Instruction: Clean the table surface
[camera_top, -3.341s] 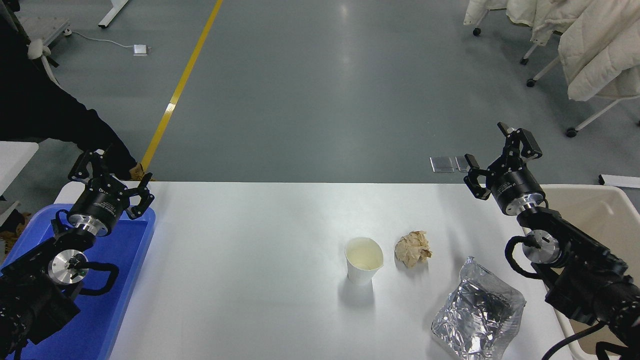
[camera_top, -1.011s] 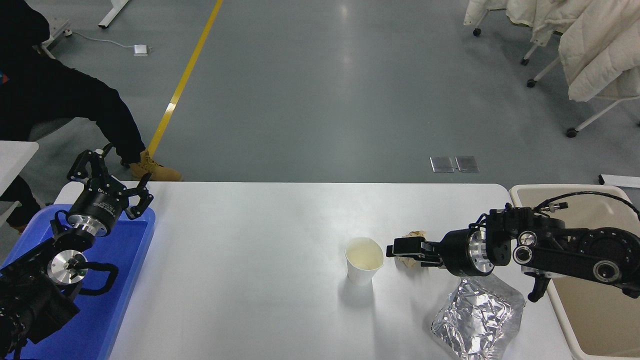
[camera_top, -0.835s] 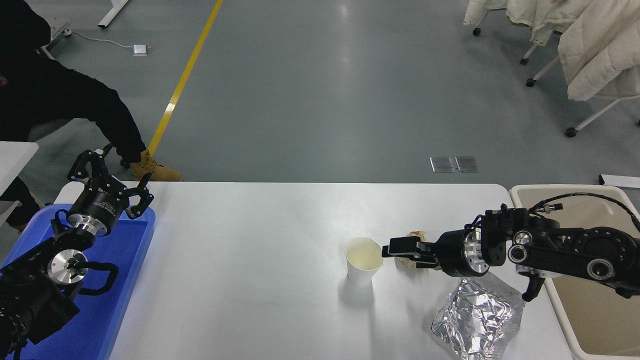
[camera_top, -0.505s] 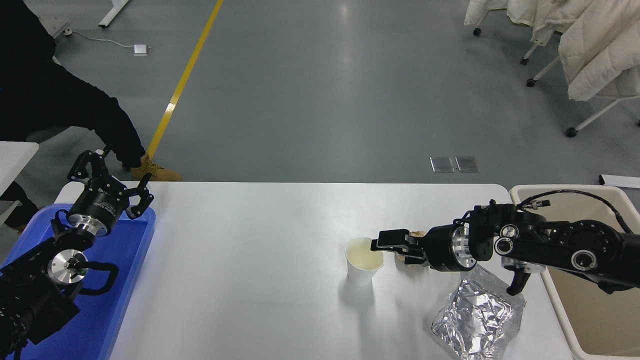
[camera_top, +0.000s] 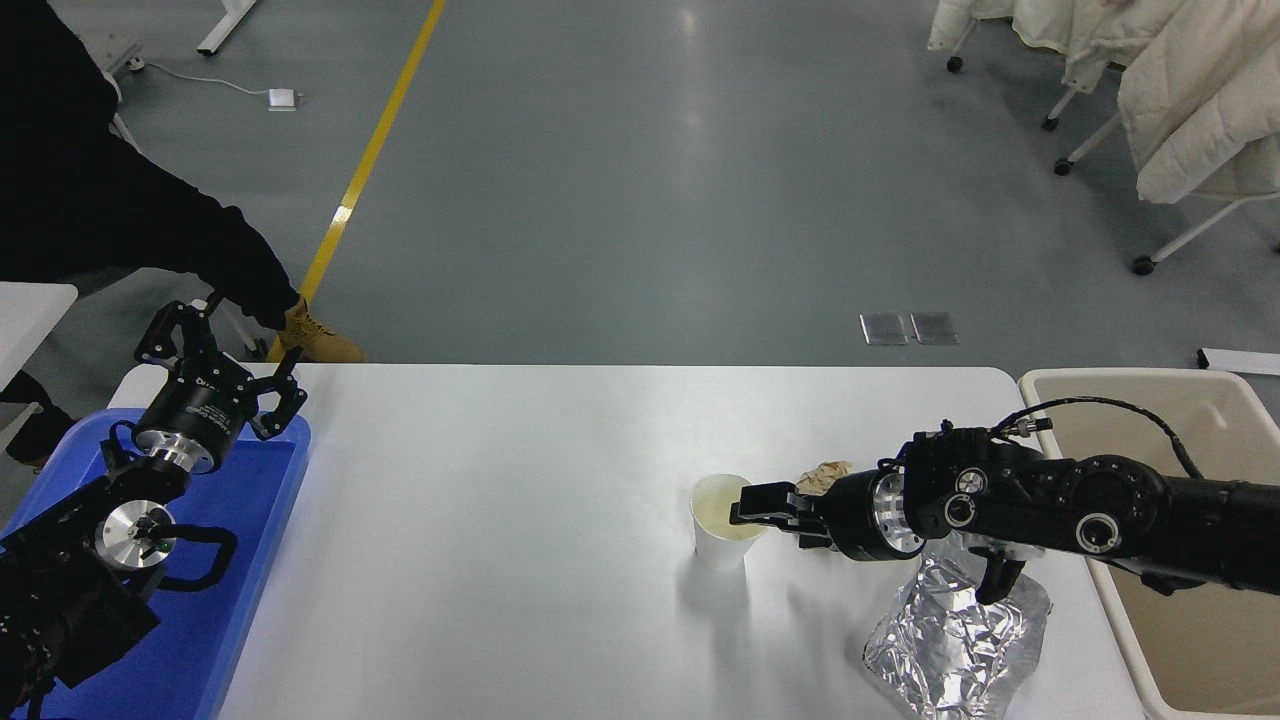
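The white paper cup (camera_top: 720, 540) will tilt when I lift it, and its base will swing away from my right gripper, because the gripper touches only one side of the cup's rim (camera_top: 746, 496).
The white table surface (camera_top: 500, 520) carries a white paper cup (camera_top: 716, 545), a crumpled brown paper ball (camera_top: 822, 474) and a crinkled silver foil bag (camera_top: 950, 640). My right gripper (camera_top: 752, 508) lies low and points left. It is open at the cup's right rim, with one finger reaching over the cup's mouth. The arm hides most of the paper ball and the top of the foil bag. My left gripper (camera_top: 222, 352) stays parked, open and empty, above the far end of the blue tray.
A blue tray (camera_top: 230, 560) sits at the table's left edge. A beige bin (camera_top: 1180, 640) stands just off the right edge. A person in dark clothes (camera_top: 100, 220) sits at the far left corner, one tan boot (camera_top: 315, 340) beside the table.
My right arm came down from a raised pose near the bin and swept left past the paper ball until its fingers reached the cup's rim. The person at the left shifted slightly.
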